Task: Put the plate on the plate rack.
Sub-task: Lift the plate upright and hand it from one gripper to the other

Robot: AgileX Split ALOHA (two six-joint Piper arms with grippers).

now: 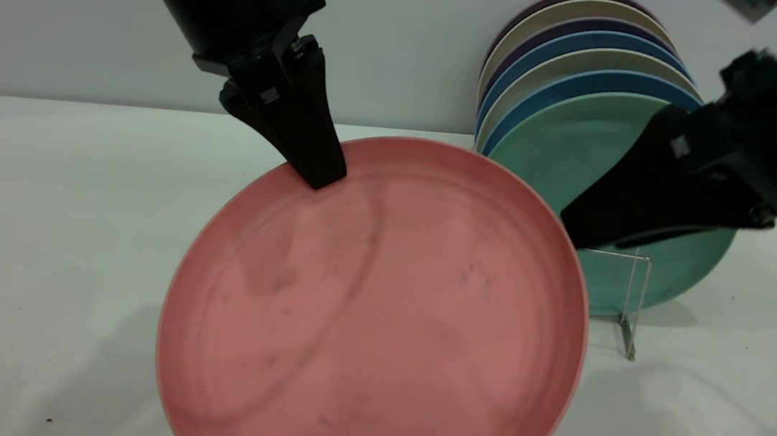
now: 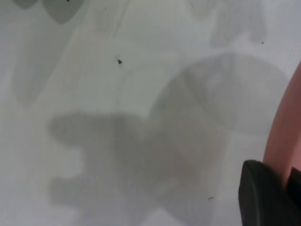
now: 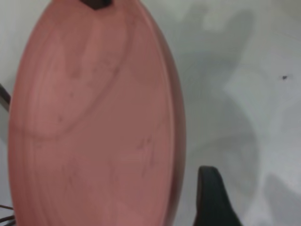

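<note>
My left gripper grips the plate's upper rim (image 1: 368, 141), so I keep bringing my right gripper's open fingers over the plate's free side rim (image 1: 577, 268) until they straddle it.
The salmon-pink plate (image 1: 379, 311) hangs tilted above the table, its face towards the exterior camera. My left gripper (image 1: 321, 175) is shut on its upper left rim; in the left wrist view the pink rim (image 2: 283, 136) runs in between the dark fingers (image 2: 263, 195). My right gripper (image 1: 573, 230) is open at the plate's right rim. In the right wrist view one finger (image 3: 211, 195) stands a little off the plate (image 3: 94, 132); the other finger is hidden. The silver wire plate rack (image 1: 632, 301) stands behind, to the right.
The rack holds several upright plates, with a teal-green plate (image 1: 584, 145) in front and blue and beige ones (image 1: 578, 57) behind it. The white table (image 1: 35, 210) stretches to the left, and a grey wall stands at the back.
</note>
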